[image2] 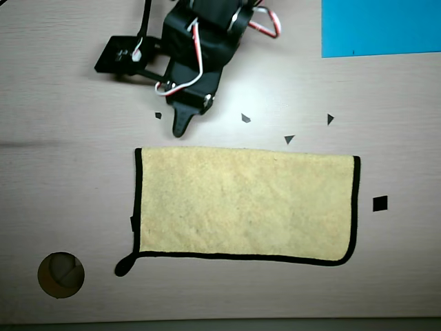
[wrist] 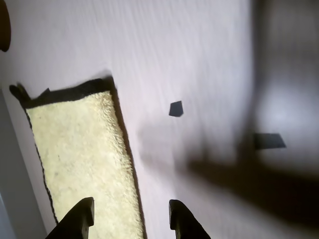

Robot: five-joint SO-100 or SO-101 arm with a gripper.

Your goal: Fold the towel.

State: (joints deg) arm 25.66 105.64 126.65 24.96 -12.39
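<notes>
My gripper is going to lift the towel's [wrist: 79, 164] end with the loop and fold it over onto the other end; the long edge there is a plump, untrimmed fold [wrist: 122, 139], so both layers of that end will stay doubled and come along together.
The pale yellow terry towel [image2: 244, 203] lies flat on the table in the overhead view. It has black edging on its left, bottom and right sides, none along the top, and a small black loop [image2: 124, 265] at its lower left corner. My gripper [image2: 189, 116] hangs just above the towel's upper left part, apart from it, pointing down toward its top edge. In the wrist view the gripper [wrist: 132, 211] is open and empty, with the two dark fingertips apart over the towel's long edge. The towel [wrist: 82, 159] and its loop [wrist: 19, 92] lie at the left there.
A smooth bright-blue sheet [image2: 379, 27] lies at the top right of the overhead view. A round hole [image2: 60, 274] sits in the table at the lower left. Small black tape marks [image2: 380, 203] dot the table around the towel; some also show in the wrist view [wrist: 175, 108].
</notes>
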